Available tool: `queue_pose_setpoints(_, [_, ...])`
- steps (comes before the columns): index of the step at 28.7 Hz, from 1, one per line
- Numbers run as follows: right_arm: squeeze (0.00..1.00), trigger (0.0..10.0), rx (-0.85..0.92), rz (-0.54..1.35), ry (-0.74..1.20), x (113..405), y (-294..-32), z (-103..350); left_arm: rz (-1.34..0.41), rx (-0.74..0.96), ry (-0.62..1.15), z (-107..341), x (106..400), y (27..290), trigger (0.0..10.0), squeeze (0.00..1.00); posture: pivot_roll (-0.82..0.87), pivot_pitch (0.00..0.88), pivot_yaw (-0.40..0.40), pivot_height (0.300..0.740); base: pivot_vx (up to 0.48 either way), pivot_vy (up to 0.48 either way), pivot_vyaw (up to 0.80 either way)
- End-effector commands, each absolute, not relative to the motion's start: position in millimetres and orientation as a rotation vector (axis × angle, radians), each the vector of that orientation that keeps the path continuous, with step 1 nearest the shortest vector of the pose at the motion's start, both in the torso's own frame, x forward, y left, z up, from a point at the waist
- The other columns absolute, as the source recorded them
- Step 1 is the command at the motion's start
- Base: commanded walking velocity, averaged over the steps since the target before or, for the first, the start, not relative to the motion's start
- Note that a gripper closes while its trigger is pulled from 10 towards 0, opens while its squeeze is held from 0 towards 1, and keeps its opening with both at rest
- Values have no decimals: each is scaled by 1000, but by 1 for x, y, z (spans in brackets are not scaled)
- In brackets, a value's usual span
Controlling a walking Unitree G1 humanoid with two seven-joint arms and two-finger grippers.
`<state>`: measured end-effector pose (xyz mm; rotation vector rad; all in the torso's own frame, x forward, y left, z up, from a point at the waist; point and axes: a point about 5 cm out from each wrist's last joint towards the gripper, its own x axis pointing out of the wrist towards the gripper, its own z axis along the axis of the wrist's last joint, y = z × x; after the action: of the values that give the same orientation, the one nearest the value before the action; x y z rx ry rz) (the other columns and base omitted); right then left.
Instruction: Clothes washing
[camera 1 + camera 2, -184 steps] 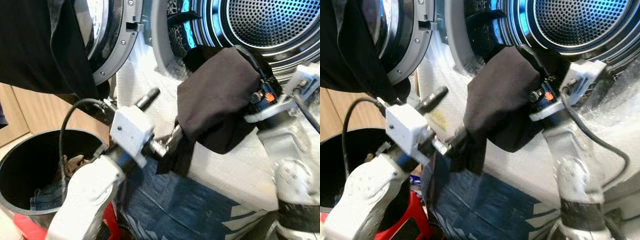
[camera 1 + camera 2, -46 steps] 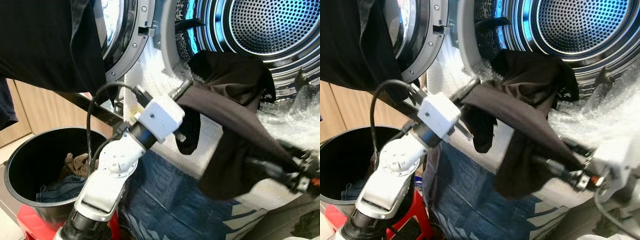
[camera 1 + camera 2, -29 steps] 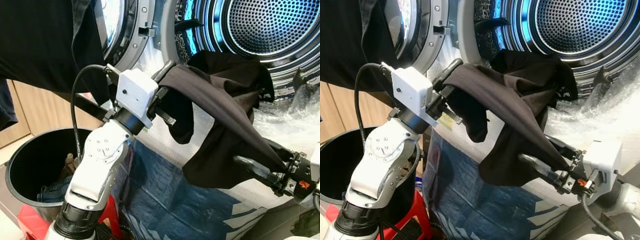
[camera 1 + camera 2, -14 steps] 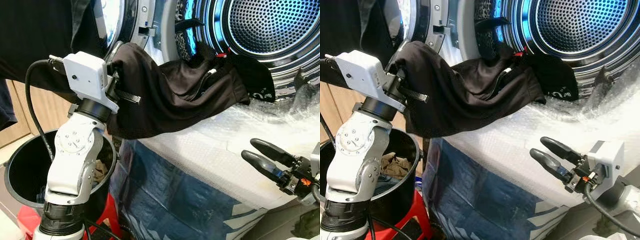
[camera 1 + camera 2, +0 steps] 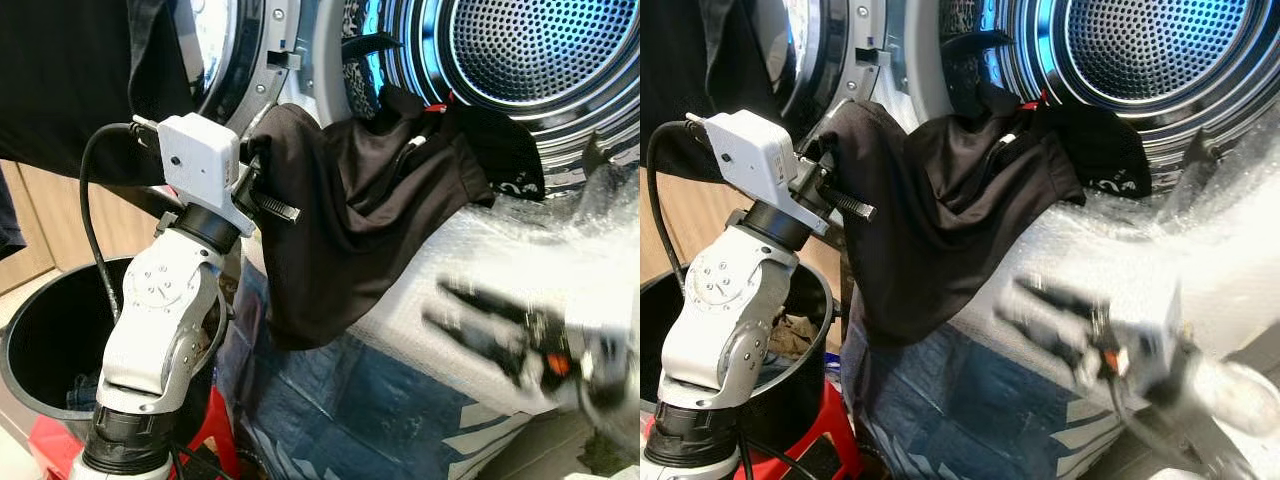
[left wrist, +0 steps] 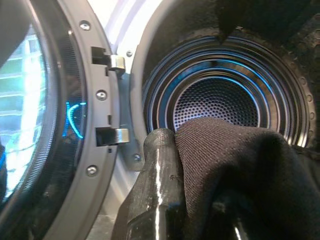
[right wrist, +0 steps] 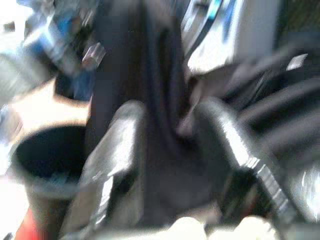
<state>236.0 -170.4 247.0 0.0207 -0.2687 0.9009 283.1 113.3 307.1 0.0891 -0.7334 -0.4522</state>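
My gripper will make the black garment (image 5: 325,245) fold into the drum when it pushes and trail back out when it pulls, because the garment hangs limp over the washer's rim.
A black garment (image 5: 350,210) hangs from the washer's door opening, its upper end lying on the rim below the drum (image 5: 540,50). My left gripper (image 5: 262,185) is shut on its left edge, just beside the open door (image 5: 240,60). In the left wrist view the cloth (image 6: 235,170) drapes over one finger (image 6: 157,185). My right gripper (image 5: 465,315) is blurred and open, low at the right, fingers pointing left at the hanging cloth. In the right wrist view the open right gripper (image 7: 167,125) has dark cloth (image 7: 145,75) beyond its fingers.
A black bin (image 5: 30,340) holding clothes stands at lower left on something red (image 5: 50,445). Bubble wrap (image 5: 520,250) and a blue patterned sheet (image 5: 390,400) cover the washer's front. Another dark garment (image 5: 70,90) hangs at upper left.
My right gripper, which let go of the garment about a second ago, has swung left toward it. My left gripper has shifted right, and the garment now hangs lower.
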Motion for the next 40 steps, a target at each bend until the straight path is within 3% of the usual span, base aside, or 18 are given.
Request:
queue_pose_setpoints(1, [0, 10000, 90, 882, -270, 234, -176, 244, -472, 95, -760, 312, 278, 109, 0, 0, 116, 39, -155, 740, 0, 0, 0])
queue_pose_setpoints(6, [0, 10000, 243, 829, -330, 236, -170, 242, -477, 95, -757, 311, 277, 108, 0, 0, 113, 43, -156, 740, 0, 0, 0])
queue_pose_setpoints(9, [0, 10000, 399, 965, -396, 219, -148, 238, -523, 89, -737, 310, 277, 102, 0, 0, 122, 45, -156, 740, 0, 0, 0])
queue_pose_setpoints(15, [0, 10000, 344, 992, -275, 225, -129, 212, -647, 103, -715, 309, 275, 87, 0, 0, 142, 44, -157, 740, 0, 0, 0])
queue_pose_setpoints(26, [0, 10000, 303, 1205, -223, 220, -102, 199, -857, 213, -913, 365, 292, 47, 0, 0, 165, 27, -148, 740, 0, 0, 0])
queue_pose_setpoints(29, [0, 10000, 288, 1162, -241, 231, -96, 200, -901, 202, -934, 374, 292, 39, 0, 0, 166, 20, -141, 740, 0, 0, 0])
queue_pose_setpoints(31, [0, 10000, 275, 1071, -277, 253, -85, 204, -932, 202, -937, 372, 292, 33, 0, 0, 159, 16, -136, 740, 0, 0, 0])
queue_pose_setpoints(40, [0, 10000, 288, 987, -377, 280, -67, 227, -962, 193, -930, 367, 290, 29, 0, 0, 177, 14, -142, 740, 0, 0, 0])
